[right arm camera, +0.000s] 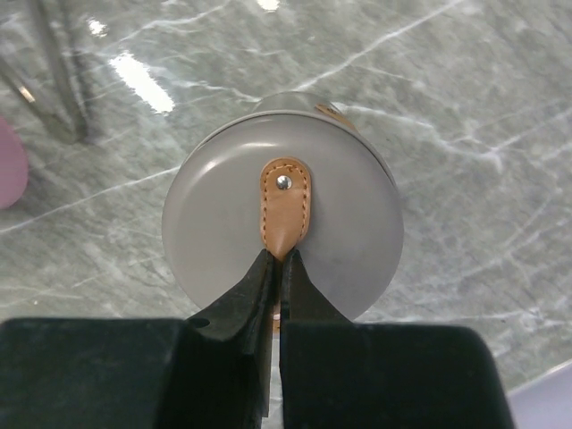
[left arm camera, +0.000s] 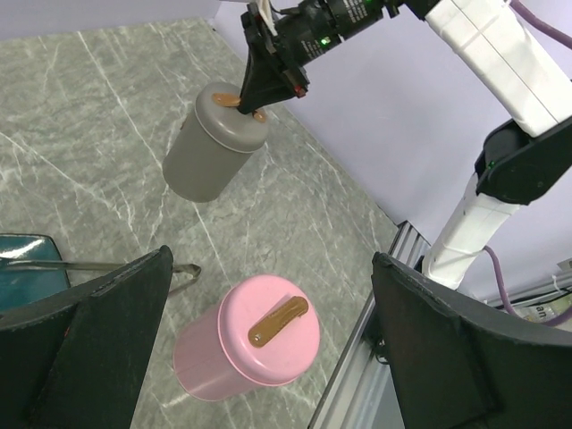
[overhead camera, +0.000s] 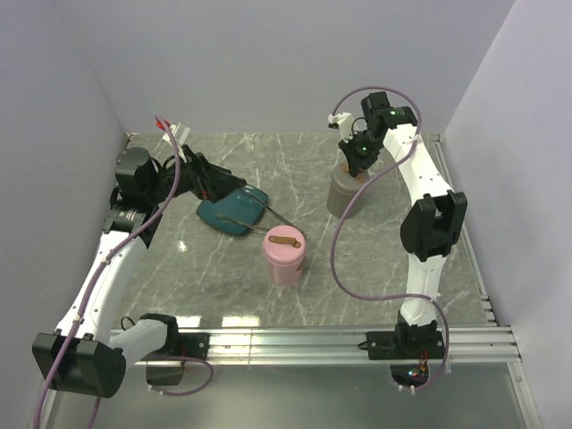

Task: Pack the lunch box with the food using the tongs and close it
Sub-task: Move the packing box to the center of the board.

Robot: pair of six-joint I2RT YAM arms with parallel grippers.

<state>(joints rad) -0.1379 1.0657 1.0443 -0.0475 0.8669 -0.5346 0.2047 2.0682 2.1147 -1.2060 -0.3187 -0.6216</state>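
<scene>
The space beside the pink box is clear, so my right gripper should keep carrying the grey lunch box by its brown strap [right arm camera: 285, 204] until the lunch box stands there.
A grey round lunch box [overhead camera: 347, 195] stands at the back right with its lid [right arm camera: 344, 232] on top. My right gripper [right arm camera: 281, 256] is shut on the middle of the lid's brown leather strap [right arm camera: 284, 201]; it comes down from above in the top view [overhead camera: 357, 164]. The thin silver tongs [overhead camera: 271, 214] lie across the teal square plate [overhead camera: 228, 214], with their joined end on the table [left arm camera: 183, 268]. My left gripper [overhead camera: 222, 188] hangs open over the plate's far side, holding nothing. In the left wrist view its fingers [left arm camera: 116, 313] stand far apart. The food is hidden from view.
A pink round box [overhead camera: 284, 256] with the same brown strap [left arm camera: 279, 322] stands at mid table, just right of the tongs' tips. Purple walls close the back and sides. A metal rail [overhead camera: 357, 338] runs along the near edge.
</scene>
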